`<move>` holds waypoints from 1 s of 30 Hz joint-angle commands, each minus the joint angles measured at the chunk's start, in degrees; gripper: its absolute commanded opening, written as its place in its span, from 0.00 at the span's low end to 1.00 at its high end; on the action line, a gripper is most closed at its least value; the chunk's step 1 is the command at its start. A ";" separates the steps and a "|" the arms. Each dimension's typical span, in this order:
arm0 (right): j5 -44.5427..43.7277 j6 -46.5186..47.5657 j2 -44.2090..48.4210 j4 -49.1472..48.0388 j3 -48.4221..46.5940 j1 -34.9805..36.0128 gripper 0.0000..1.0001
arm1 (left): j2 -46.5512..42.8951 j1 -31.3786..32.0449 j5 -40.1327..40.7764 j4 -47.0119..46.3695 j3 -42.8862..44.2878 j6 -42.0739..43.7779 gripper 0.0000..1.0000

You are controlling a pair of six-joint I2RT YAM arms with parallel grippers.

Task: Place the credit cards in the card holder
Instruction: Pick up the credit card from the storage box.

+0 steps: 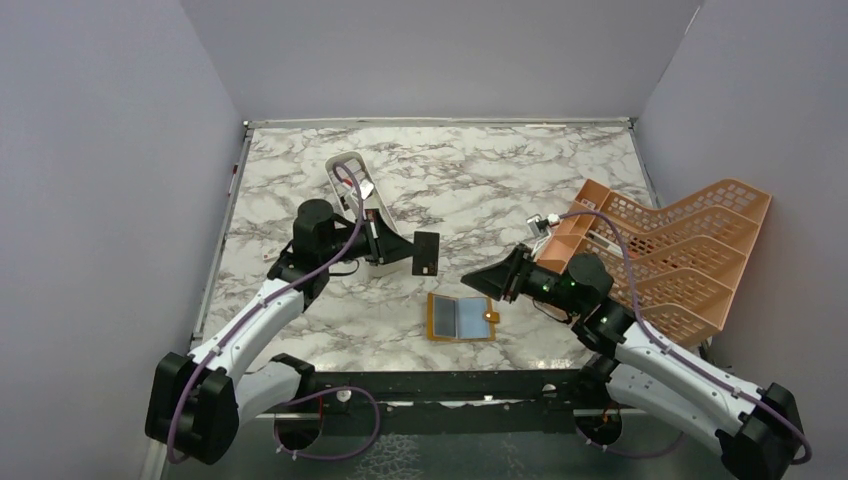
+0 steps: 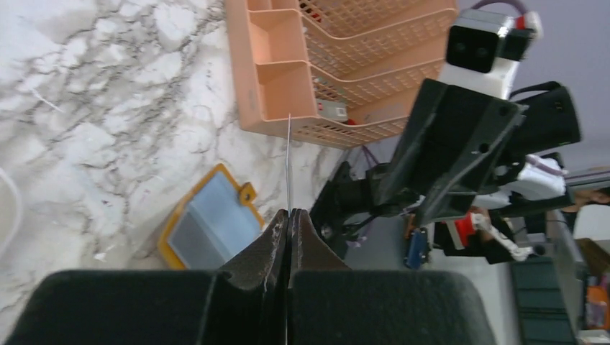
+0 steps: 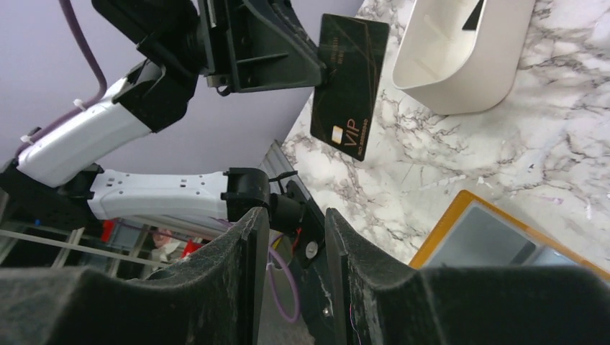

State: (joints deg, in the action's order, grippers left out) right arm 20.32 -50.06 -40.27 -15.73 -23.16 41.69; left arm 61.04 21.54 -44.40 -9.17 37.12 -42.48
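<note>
My left gripper should keep moving the black credit card's free edge (image 1: 436, 255), which faces my right gripper's open fingers (image 1: 467, 281), toward them until they close on it. Then it should let go.
My left gripper (image 1: 408, 251) is shut on a black credit card (image 1: 426, 253) marked VIP, and holds it upright above the marble table. In the left wrist view the card (image 2: 288, 158) shows edge-on as a thin line rising from the closed gripper (image 2: 289, 214). The orange-tan card holder (image 1: 431, 318) lies open and flat near the table's front edge. A grey plastic sleeve (image 1: 446, 318) and a pale blue one form its two panels. My right gripper (image 1: 482, 281) hovers just right of the black card (image 3: 349, 86), open and empty, its fingers (image 3: 248, 237) pointing at it.
A long white oval tray (image 1: 350, 180) stands behind the left gripper. A large orange lattice rack (image 1: 680, 250) fills the right side of the table. The table's front edge runs just below the card holder (image 3: 439, 228).
</note>
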 commanded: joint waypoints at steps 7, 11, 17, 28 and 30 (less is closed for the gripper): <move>5.31 -7.59 -10.48 -15.97 -0.26 0.32 0.39 | -5.87 3.94 -5.02 -15.13 -6.00 -16.07 0.00; 6.90 -9.01 -13.32 -19.99 -0.22 0.39 0.38 | -5.50 6.21 -4.81 -17.11 -6.58 -17.28 0.00; 7.88 -9.92 -14.93 -22.38 0.26 0.33 0.25 | -4.76 7.84 -4.09 -17.94 -6.83 -17.46 0.00; 3.18 -7.93 -9.25 -13.01 4.30 0.26 0.01 | -5.88 7.91 1.81 -15.01 -10.85 -12.70 0.49; 1.26 -5.71 -7.42 -7.24 4.20 0.32 0.01 | -4.87 7.90 3.45 -9.73 -10.14 -8.08 0.50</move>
State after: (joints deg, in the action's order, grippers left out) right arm 25.47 -59.44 -50.98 -31.29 -19.42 41.69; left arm 55.92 29.36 -44.86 -23.94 26.52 -57.65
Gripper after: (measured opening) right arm 0.019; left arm 0.487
